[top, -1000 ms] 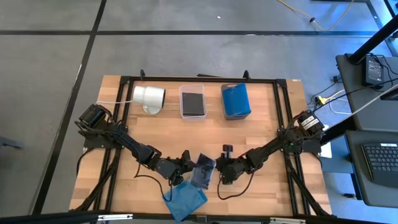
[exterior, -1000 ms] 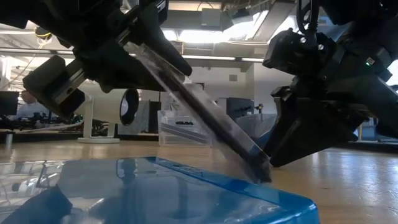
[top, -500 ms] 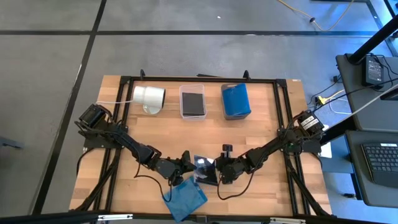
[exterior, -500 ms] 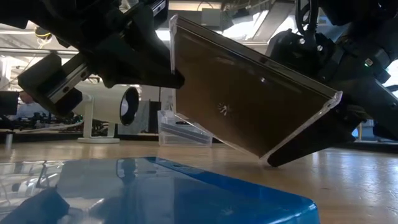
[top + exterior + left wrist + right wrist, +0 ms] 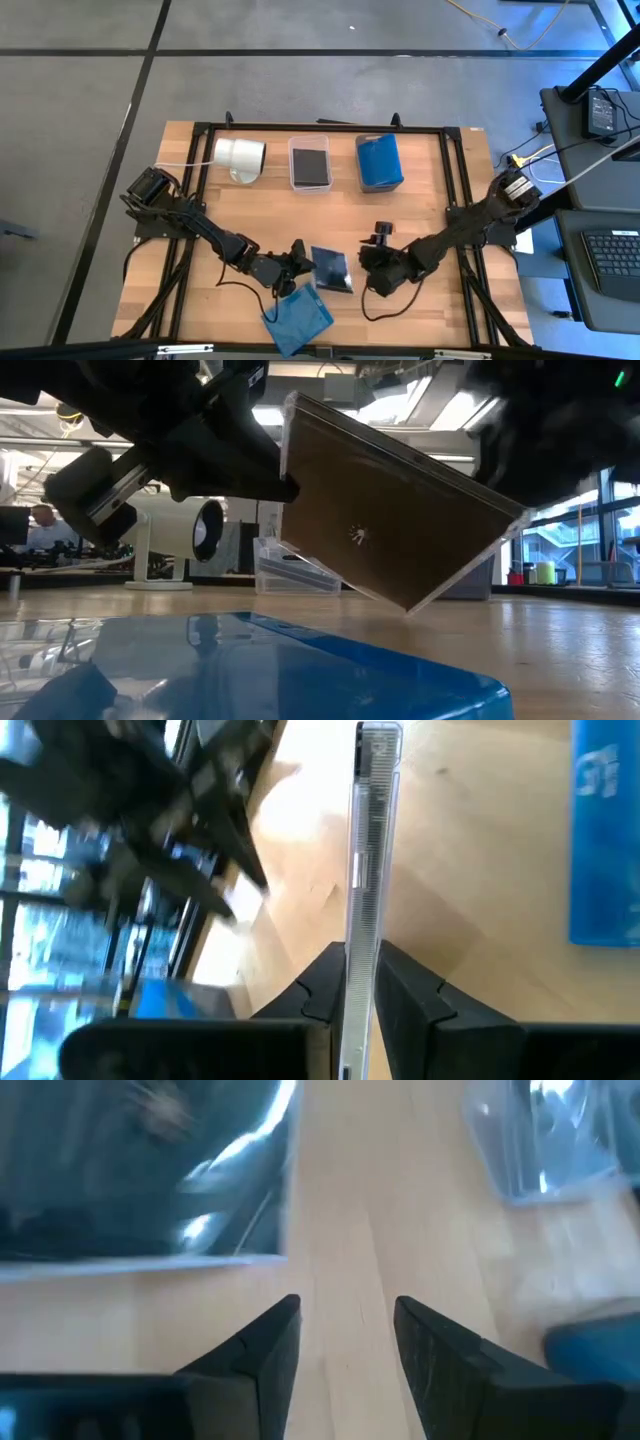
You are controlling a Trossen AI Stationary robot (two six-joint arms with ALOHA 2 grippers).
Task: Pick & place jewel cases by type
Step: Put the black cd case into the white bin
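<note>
The dark jewel case's free edge (image 5: 349, 273) is outside the fingers of the robot's right gripper, so that gripper should turn to get its fingers on both sides of that edge and bring the case to the clear tray (image 5: 310, 164).
A dark jewel case (image 5: 331, 270) hangs tilted above the table's near middle, with my left gripper (image 5: 303, 263) shut on it. The low view shows its broad face (image 5: 390, 510), and the left wrist view shows it edge-on (image 5: 370, 830). My right gripper (image 5: 370, 264) stands open just to the right of the case, touching nothing. The right wrist view shows nothing but bare wood between its fingers (image 5: 345, 1320). A blue jewel case (image 5: 297, 318) lies flat near the table's front edge, below the held one. My left gripper pinches the dark case's left edge (image 5: 284, 465) between its two fingers, one on each broad face (image 5: 366, 945). The fingers come from the table's left, slanting a little downward. The case is lifted clear and tilted, its lowest corner (image 5: 408, 608) above the wood.
At the back stand a white cylinder (image 5: 240, 155), a clear tray (image 5: 310, 162) holding a dark case, and a second tray (image 5: 379, 162) holding blue ones. Bare wood lies between the trays and the grippers.
The dark case leaned edge-on with its lower corner down by my right gripper's fingers. It has turned its broad face toward the near edge and now hangs clear in my left gripper. My right gripper has risen and drawn back toward the table's right edge.
</note>
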